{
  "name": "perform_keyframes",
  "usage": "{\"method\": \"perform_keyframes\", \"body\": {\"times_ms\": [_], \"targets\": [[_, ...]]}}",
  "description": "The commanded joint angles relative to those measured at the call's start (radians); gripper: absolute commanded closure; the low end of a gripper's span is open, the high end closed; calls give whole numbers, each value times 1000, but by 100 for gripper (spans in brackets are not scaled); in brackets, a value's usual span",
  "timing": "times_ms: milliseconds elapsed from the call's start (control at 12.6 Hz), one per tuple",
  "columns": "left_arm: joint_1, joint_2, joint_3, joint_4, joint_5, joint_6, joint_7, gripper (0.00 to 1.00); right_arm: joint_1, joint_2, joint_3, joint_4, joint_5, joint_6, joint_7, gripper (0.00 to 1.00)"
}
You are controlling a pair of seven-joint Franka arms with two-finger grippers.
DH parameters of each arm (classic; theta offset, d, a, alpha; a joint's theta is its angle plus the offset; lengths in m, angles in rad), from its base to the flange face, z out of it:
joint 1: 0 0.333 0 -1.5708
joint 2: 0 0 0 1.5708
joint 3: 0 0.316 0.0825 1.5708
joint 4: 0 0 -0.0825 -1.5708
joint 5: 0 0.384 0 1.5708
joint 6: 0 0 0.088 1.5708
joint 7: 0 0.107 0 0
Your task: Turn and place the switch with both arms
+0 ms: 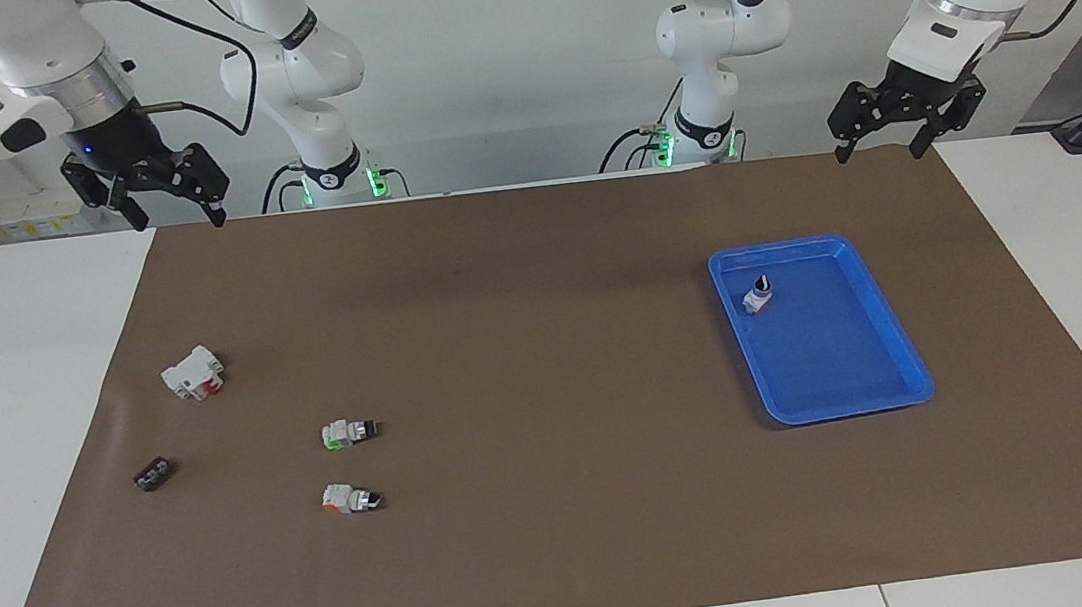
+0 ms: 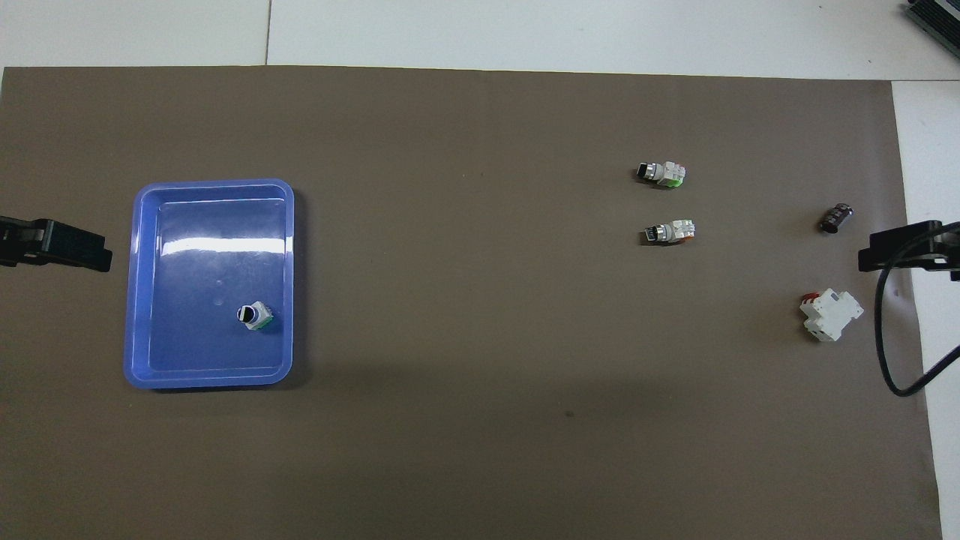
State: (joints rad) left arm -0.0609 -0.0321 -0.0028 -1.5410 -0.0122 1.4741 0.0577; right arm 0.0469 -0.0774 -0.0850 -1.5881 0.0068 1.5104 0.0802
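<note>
The whole switch [image 2: 671, 232] should come along in one piece when the robot carries the black knob, because a silver collar [image 2: 662, 233] connects the knob to the white body.
The switch [image 1: 350, 431] lies on its side on the brown mat toward the right arm's end, showing a green end and a black knob in the facing view. It also shows in the overhead view [image 2: 670, 232]. My right gripper [image 1: 177, 219] is open and empty, raised over the mat's edge at its own end, well apart from the switch. Its tip shows in the overhead view [image 2: 904, 251]. My left gripper [image 1: 879, 152] is open and empty, raised beside the blue tray [image 1: 891, 337]. It also shows in the overhead view [image 2: 56, 246]. Both arms wait.
A like switch with an orange end [image 1: 350, 498] lies just farther from the robots. Another switch [image 2: 255, 316] stands knob-up in the tray [image 2: 139, 300]. A white block with a red side [image 1: 193, 372] and a small black part [image 1: 154, 475] lie toward the right arm's end.
</note>
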Motion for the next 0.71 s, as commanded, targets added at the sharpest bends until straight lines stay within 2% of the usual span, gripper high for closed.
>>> {"method": "perform_keyframes", "body": {"times_ms": [0,635], "targets": [[-5,-26,6,-28,11,0,-2,0,-7,-22,5,-24,-10,-4,6,0],[-8,-23,6,-24,12,-4,-3,0,-1,-24,7,-27,-4,4,-5,0]]}}
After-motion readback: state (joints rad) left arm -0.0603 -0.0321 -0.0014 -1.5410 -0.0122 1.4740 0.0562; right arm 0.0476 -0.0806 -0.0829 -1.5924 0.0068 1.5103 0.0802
